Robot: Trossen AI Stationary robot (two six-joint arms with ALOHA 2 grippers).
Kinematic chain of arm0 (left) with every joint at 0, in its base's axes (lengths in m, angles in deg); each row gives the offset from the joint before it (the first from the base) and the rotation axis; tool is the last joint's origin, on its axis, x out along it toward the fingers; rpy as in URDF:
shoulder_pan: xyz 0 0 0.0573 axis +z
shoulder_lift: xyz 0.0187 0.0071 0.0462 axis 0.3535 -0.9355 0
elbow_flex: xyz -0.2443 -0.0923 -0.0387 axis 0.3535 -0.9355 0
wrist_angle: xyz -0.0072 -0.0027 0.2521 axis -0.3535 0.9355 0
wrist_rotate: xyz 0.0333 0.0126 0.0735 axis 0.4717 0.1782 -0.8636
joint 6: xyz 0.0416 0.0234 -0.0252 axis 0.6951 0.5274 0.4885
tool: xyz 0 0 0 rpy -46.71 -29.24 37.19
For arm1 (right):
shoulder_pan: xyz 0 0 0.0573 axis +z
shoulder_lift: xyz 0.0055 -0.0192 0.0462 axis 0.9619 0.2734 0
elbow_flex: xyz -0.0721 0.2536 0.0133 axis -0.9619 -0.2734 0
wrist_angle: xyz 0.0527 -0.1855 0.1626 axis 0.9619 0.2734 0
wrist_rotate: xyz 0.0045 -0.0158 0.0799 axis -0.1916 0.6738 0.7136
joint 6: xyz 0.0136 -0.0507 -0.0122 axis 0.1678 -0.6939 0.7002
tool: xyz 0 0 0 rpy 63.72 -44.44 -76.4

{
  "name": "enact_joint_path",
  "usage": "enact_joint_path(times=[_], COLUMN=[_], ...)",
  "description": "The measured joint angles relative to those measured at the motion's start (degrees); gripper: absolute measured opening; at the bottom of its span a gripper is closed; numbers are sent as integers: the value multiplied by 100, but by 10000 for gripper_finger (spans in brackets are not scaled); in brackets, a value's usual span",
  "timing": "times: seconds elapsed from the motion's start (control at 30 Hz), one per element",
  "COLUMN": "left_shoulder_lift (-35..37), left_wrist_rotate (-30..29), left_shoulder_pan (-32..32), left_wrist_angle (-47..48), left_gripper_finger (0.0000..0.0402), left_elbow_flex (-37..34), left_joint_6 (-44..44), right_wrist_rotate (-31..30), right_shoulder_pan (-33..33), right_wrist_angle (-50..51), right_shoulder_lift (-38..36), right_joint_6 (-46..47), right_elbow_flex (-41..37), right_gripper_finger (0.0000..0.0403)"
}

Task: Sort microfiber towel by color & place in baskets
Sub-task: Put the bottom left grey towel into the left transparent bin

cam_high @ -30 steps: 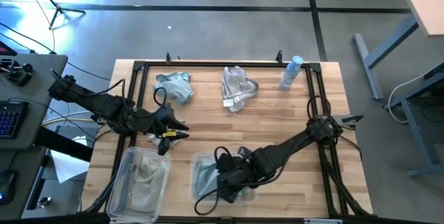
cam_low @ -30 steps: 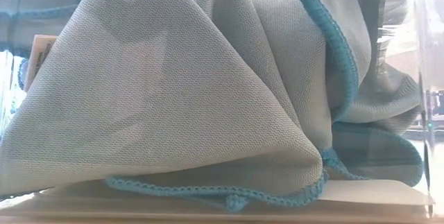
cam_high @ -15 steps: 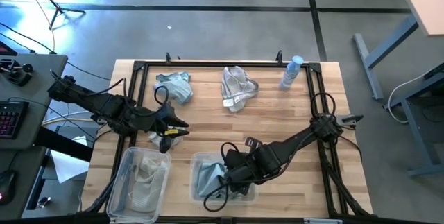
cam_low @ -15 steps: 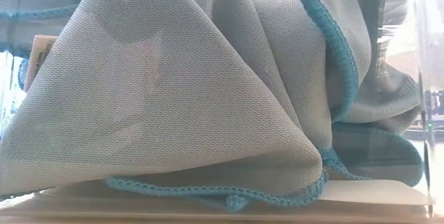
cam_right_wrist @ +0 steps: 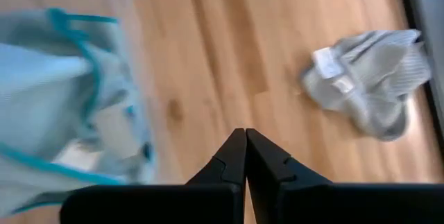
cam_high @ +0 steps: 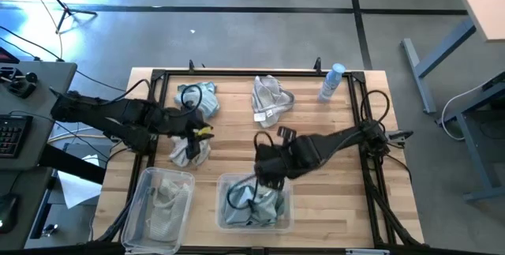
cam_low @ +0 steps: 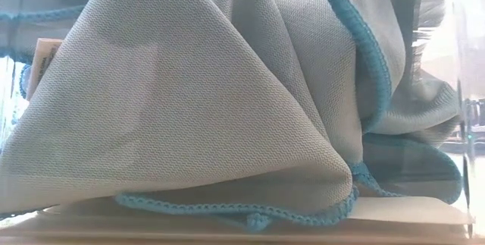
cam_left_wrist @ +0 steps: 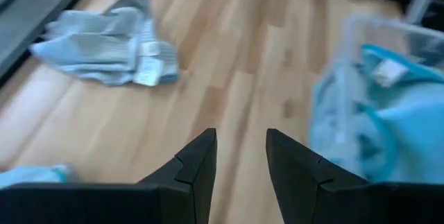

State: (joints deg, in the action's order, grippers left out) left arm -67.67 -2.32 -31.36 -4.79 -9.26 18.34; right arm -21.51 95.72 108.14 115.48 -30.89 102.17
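Note:
The grey towel (cam_high: 190,152) has loose folds (cam_high: 181,157) bunched up by the robot's left gripper, so I expect the towel to drop open over the basket's rim when the robot carries it.
My right gripper (cam_right_wrist: 245,135) is shut and holds nothing. In the high view it hangs (cam_high: 263,176) just beyond the far rim of the right basket (cam_high: 223,182), which holds pale teal towels (cam_high: 251,208); they fill the low view (cam_low: 227,124). My left gripper (cam_left_wrist: 241,137) is open with bare wood between its fingers. It sits (cam_high: 208,130) at the table's left, between a teal towel (cam_high: 197,97) and a grey towel (cam_high: 189,152) on the wood. Another grey towel (cam_high: 271,99) lies at the far middle. The left basket (cam_high: 134,208) holds grey-beige towels (cam_high: 162,201).
A pale blue spray bottle (cam_high: 331,83) lies at the far right of the table. A black metal frame (cam_high: 237,72) runs around the tabletop. Bare wood (cam_high: 323,200) stretches right of the baskets. A desk with a keyboard (cam_high: 12,133) stands beyond the table's left edge.
My right gripper has risen out of the right basket and drawn back toward the far edge; the teal towels stay in the basket. My left arm has swung toward the far edge, uncovering the grey towel on the wood beneath it.

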Motion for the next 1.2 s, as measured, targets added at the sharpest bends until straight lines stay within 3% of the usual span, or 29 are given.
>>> enact_joint_path(times=[0.23,0.4,0.5,0.67,0.87,1.03,1.2], left_shoulder_lift=[0,0,0,0,-47,-408,-1089], left_wrist_rotate=[7,118,188,449,278,661,761], left_shoulder_pan=[784,1345,1588,1843,1865,1812,1740], left_wrist_angle=[257,366,439,714,884,1292,1599], left_gripper_finger=[115,115,115,115,115,115,115], left_elbow_flex=[0,0,0,0,4,7,7], left_joint_6=[739,1226,1429,1628,1629,1475,1428], right_wrist_rotate=[-46,-44,-60,193,465,468,471], right_shoulder_pan=[-768,-1146,-1227,-1207,-1249,-1262,-1260], right_wrist_angle=[-6,-293,-1019,-3181,-5071,-5703,-5777], right_shoulder_lift=[-665,-1500,-2127,-3268,-4417,-5048,-5424], right_joint_6=[-104,587,858,834,979,1232,1186], right_elbow_flex=[-984,-2290,-3276,-5213,-7168,-8011,-8273], right_gripper_finger=[1,0,0,0,0,0,0])
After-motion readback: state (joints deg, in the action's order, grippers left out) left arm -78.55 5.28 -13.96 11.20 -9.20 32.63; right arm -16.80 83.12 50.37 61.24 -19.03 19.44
